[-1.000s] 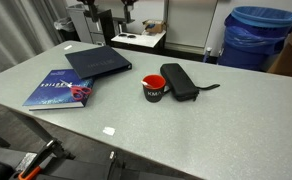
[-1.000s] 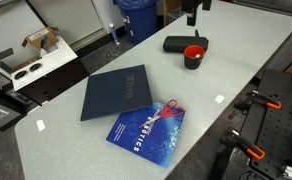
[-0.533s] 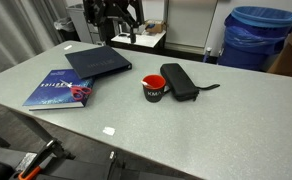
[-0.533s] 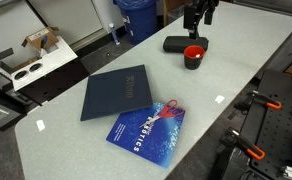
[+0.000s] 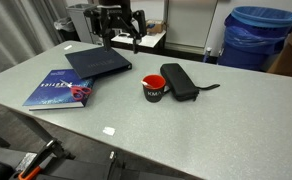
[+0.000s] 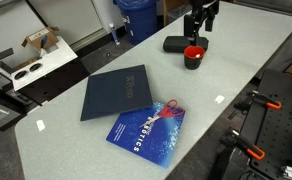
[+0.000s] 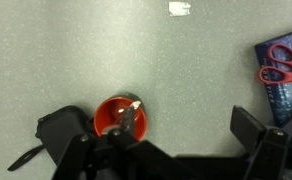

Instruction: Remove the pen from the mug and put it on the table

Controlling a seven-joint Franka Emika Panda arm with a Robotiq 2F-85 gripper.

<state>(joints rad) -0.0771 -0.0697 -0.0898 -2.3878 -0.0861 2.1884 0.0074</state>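
The pen's pale tip (image 7: 136,104) leans against the mug's rim (image 5: 154,83) within my open fingers' width, so I should go on lowering my gripper until my fingers straddle the pen's tip.
The black mug (image 5: 153,88) with a red interior stands on the pale grey-green table (image 5: 216,130), next to a long black case (image 5: 179,80). It also shows in the other exterior view (image 6: 194,56). In the wrist view the mug (image 7: 110,108) holds a dark pen (image 7: 129,116) with a pale tip, leaning against the rim. My gripper (image 7: 154,135) is open and empty, above the mug, which lies close to my left finger (image 7: 61,132). In the second exterior view the gripper (image 5: 126,20) (image 6: 199,18) hangs above the mug.
A dark folder (image 5: 98,62) and a blue book (image 5: 61,90) with red scissors (image 6: 166,110) lie on the table. A small white tag (image 5: 108,130) lies near the front edge. A blue bin (image 5: 258,35) stands behind the table.
My gripper has lowered toward the mug. The mug, pen, case and books have not moved.
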